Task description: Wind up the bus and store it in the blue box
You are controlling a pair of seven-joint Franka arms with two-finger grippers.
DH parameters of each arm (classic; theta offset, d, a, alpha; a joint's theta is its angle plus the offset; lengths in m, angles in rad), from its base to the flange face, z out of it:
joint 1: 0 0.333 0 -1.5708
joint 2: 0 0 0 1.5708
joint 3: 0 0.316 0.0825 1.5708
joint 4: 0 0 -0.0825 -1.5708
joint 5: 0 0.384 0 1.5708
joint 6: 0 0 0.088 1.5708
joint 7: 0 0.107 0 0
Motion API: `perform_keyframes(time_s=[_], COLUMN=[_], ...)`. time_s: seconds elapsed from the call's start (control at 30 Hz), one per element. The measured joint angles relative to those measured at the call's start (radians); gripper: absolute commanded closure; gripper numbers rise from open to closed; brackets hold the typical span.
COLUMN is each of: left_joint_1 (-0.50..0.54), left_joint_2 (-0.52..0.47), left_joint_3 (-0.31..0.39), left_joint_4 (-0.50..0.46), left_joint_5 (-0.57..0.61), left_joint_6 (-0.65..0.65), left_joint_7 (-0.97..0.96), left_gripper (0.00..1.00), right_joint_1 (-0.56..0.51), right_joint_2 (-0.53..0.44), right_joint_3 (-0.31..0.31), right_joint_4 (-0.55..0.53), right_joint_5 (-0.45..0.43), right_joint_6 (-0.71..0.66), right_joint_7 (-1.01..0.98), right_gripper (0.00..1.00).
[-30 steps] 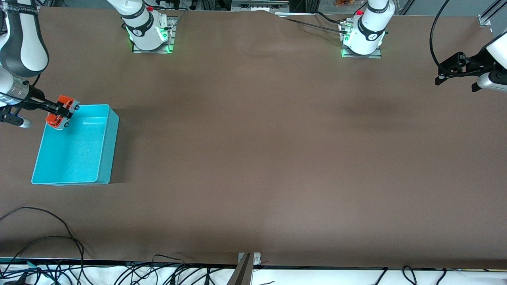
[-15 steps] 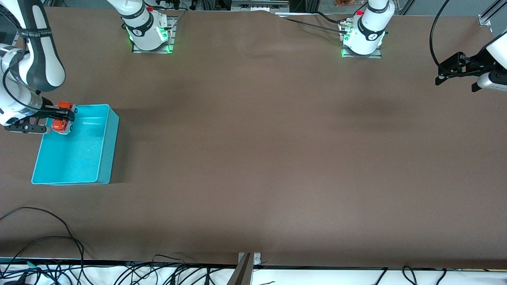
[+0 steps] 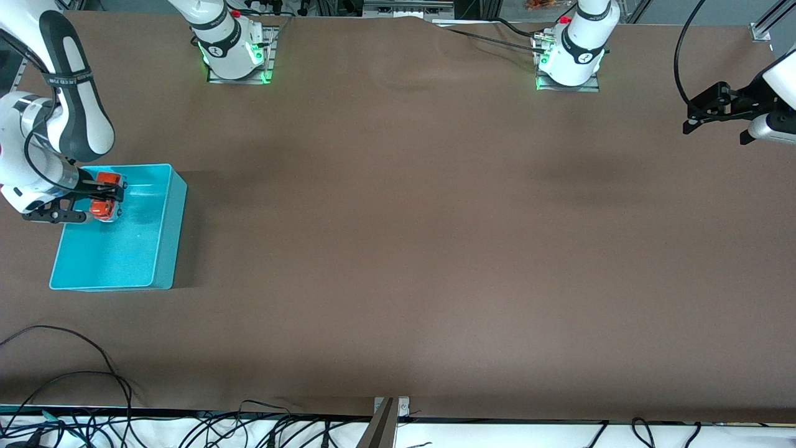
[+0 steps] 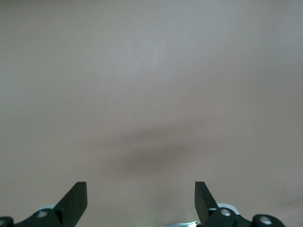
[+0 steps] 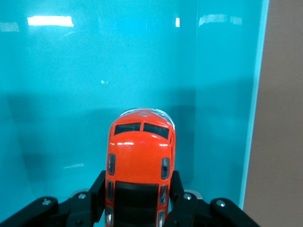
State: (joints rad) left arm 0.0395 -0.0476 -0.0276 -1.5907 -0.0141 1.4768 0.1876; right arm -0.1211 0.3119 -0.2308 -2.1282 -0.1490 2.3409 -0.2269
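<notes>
My right gripper is holding the orange-red bus [image 3: 103, 208] clear of the blue box's sides, above the box's empty bottom [image 3: 127, 225]. It should keep lowering the bus until the bus rests there, then let go.
The orange-red bus [image 3: 106, 193] hangs just inside the blue box [image 3: 127, 252], at the box's end farther from the front camera, near the wall toward the right arm's end of the table. My right gripper [image 3: 107, 195] is shut on its sides. In the right wrist view the bus [image 5: 140, 156] is roof-up over the box's turquoise floor [image 5: 94, 71], its nose toward the top of the view, with the right gripper [image 5: 138, 191] clamped on its flanks. My left gripper [image 3: 689, 121] waits open above the table's edge at the left arm's end; in its own view the left gripper [image 4: 141, 198] frames only bare brown tabletop.
The two arm bases [image 3: 235, 53] [image 3: 569, 59] stand at the table's edge farthest from the front camera. Loose black cables [image 3: 74, 398] and a metal bracket [image 3: 388, 414] lie along the edge nearest it. Brown tabletop [image 3: 404, 218] stretches between the box and the left arm's end.
My right gripper has carried the bus from above the box's rim down into the box, a little toward the front camera. The left arm has not moved.
</notes>
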Motion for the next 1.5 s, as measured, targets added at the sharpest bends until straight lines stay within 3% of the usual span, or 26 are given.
perform_keyframes(time_s=[0.27, 0.4, 0.47, 0.5, 0.63, 0.7, 0.77, 0.83, 0.87, 1.2, 1.5], left_joint_1=[0.000, 0.000, 0.000, 0.000, 0.000, 0.000, 0.000, 0.000, 0.000, 0.000, 0.000], left_joint_2=[0.000, 0.000, 0.000, 0.000, 0.000, 0.000, 0.000, 0.000, 0.000, 0.000, 0.000], left_joint_3=[0.000, 0.000, 0.000, 0.000, 0.000, 0.000, 0.000, 0.000, 0.000, 0.000, 0.000], left_joint_4=[0.000, 0.000, 0.000, 0.000, 0.000, 0.000, 0.000, 0.000, 0.000, 0.000, 0.000], left_joint_5=[0.000, 0.000, 0.000, 0.000, 0.000, 0.000, 0.000, 0.000, 0.000, 0.000, 0.000], left_joint_6=[0.000, 0.000, 0.000, 0.000, 0.000, 0.000, 0.000, 0.000, 0.000, 0.000, 0.000], left_joint_7=[0.000, 0.000, 0.000, 0.000, 0.000, 0.000, 0.000, 0.000, 0.000, 0.000, 0.000], left_gripper=[0.00, 0.00, 0.00, 0.00, 0.00, 0.00, 0.00, 0.00, 0.00, 0.00, 0.00], right_joint_1=[0.000, -0.001, -0.001, -0.001, -0.001, -0.002, -0.002, -0.002, -0.002, -0.001, 0.001], right_joint_2=[0.093, 0.112, 0.125, 0.134, 0.160, 0.167, 0.168, 0.168, 0.168, 0.162, 0.086], right_joint_3=[0.000, 0.000, 0.000, 0.000, -0.001, -0.001, -0.001, -0.001, -0.001, 0.000, 0.004], right_joint_4=[0.052, 0.053, 0.053, 0.053, 0.055, 0.058, 0.061, 0.062, 0.062, 0.068, 0.088], right_joint_5=[0.000, 0.000, 0.000, 0.000, 0.000, 0.000, 0.000, 0.000, 0.000, 0.000, 0.000], right_joint_6=[0.047, 0.070, 0.082, 0.090, 0.120, 0.126, 0.127, 0.127, 0.127, 0.111, -0.026], right_joint_7=[0.000, 0.000, 0.000, 0.000, 0.006, 0.014, 0.020, 0.023, 0.025, 0.027, 0.027], right_gripper=[1.00, 0.79, 0.51, 0.46, 0.45, 0.38, 0.27, 0.04, 0.00, 0.00, 0.00])
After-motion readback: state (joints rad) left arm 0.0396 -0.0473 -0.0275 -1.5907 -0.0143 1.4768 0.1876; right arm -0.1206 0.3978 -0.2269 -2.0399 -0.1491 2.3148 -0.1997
